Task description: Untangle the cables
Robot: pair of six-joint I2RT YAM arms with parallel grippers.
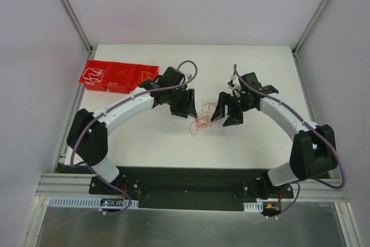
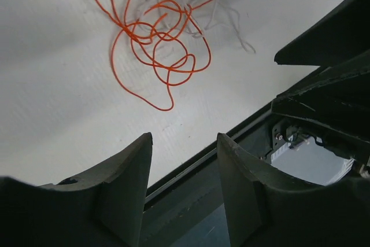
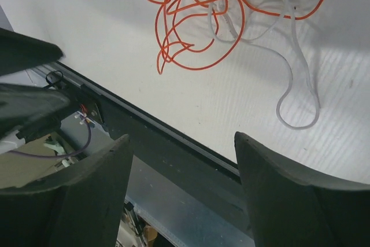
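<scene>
The near orange loop (image 2: 171,101) is free of the white wire, so the orange cable (image 1: 202,122) will come up and leave the white wire behind when I lift.
The cables (image 1: 202,122) lie in one small tangle on the white table between my two grippers. In the left wrist view it is orange loops (image 2: 155,34) mixed with thin white wire (image 2: 215,5). In the right wrist view the orange loops (image 3: 184,4) lie beside a white wire whose loop (image 3: 296,126) trails toward me. My left gripper (image 1: 191,111) (image 2: 184,140) is open and empty, just left of the tangle. My right gripper (image 1: 223,117) (image 3: 182,140) is open and empty, just right of it. Neither touches the wires.
Red bins (image 1: 118,76) holding more thin wires stand at the table's back left. The table's dark front edge (image 3: 162,137) and the metal base lie below the grippers. The right gripper (image 2: 329,33) shows in the left wrist view.
</scene>
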